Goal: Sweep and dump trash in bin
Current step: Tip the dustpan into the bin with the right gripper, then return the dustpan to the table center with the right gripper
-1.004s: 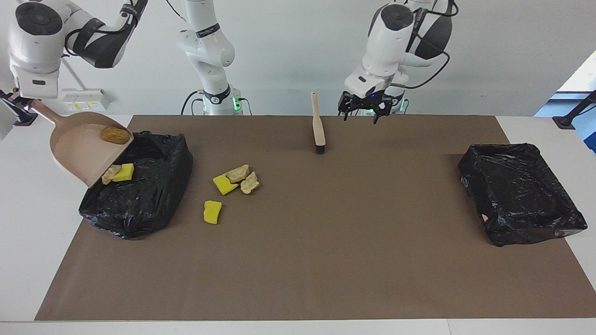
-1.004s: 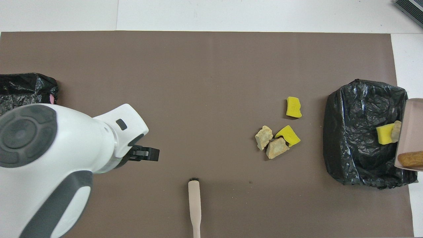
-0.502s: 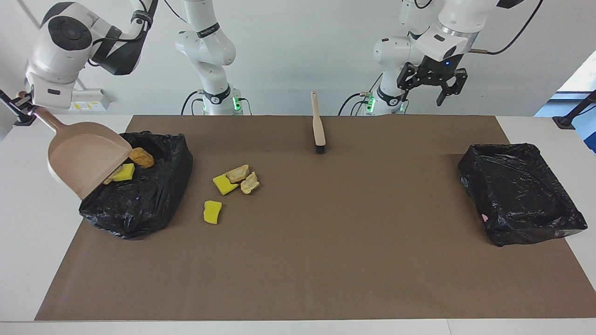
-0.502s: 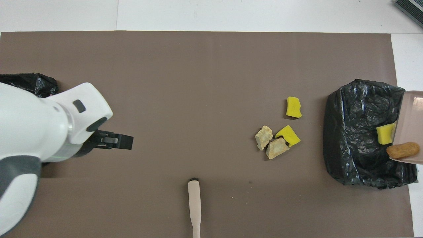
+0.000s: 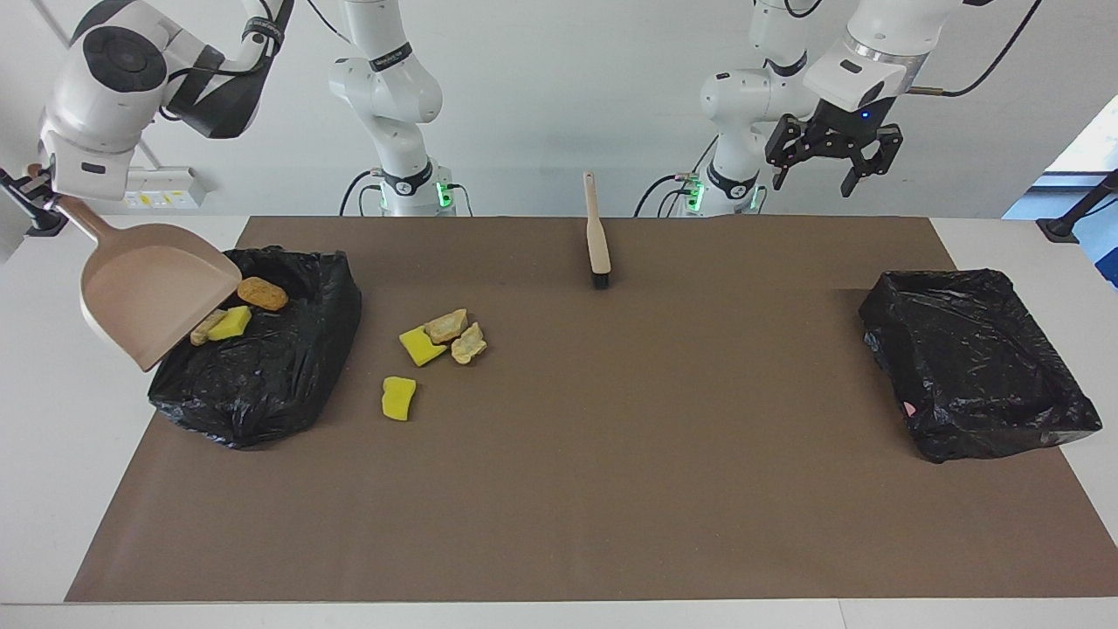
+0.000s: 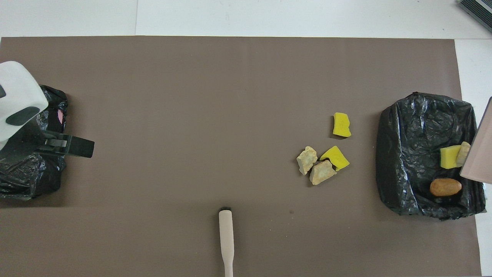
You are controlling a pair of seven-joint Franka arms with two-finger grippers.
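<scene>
The tan dustpan [image 5: 157, 288] is empty and the mat [image 6: 223, 124] past the wooden brush is clear, so my right gripper should go on carrying the dustpan until it lies flat there.
My right gripper [image 5: 42, 185] is shut on the handle of a tan dustpan [image 5: 148, 293], which hangs tilted and empty over the edge of the black-lined bin [image 5: 253, 411] at the right arm's end. In that bin lie a brown lump [image 5: 262, 293], a yellow sponge bit [image 5: 231, 323] and a tan lump [image 5: 206, 328]. On the mat beside the bin lie two yellow sponge bits [image 5: 421, 346] [image 5: 398, 397] and two tan lumps [image 5: 446, 325] [image 5: 468, 343]. My left gripper [image 5: 834, 175] is open and empty, raised high toward the left arm's end.
A wooden brush [image 5: 597, 236] lies on the brown mat near the robots, mid-table, handle toward them. A second black-lined bin [image 5: 978, 419] stands at the left arm's end, with a small pink scrap showing in it. White table borders the mat.
The brown lump slid off the dustpan into the bin, and the dustpan drew back a little. The left arm rose from beside the brush and swung toward its own end.
</scene>
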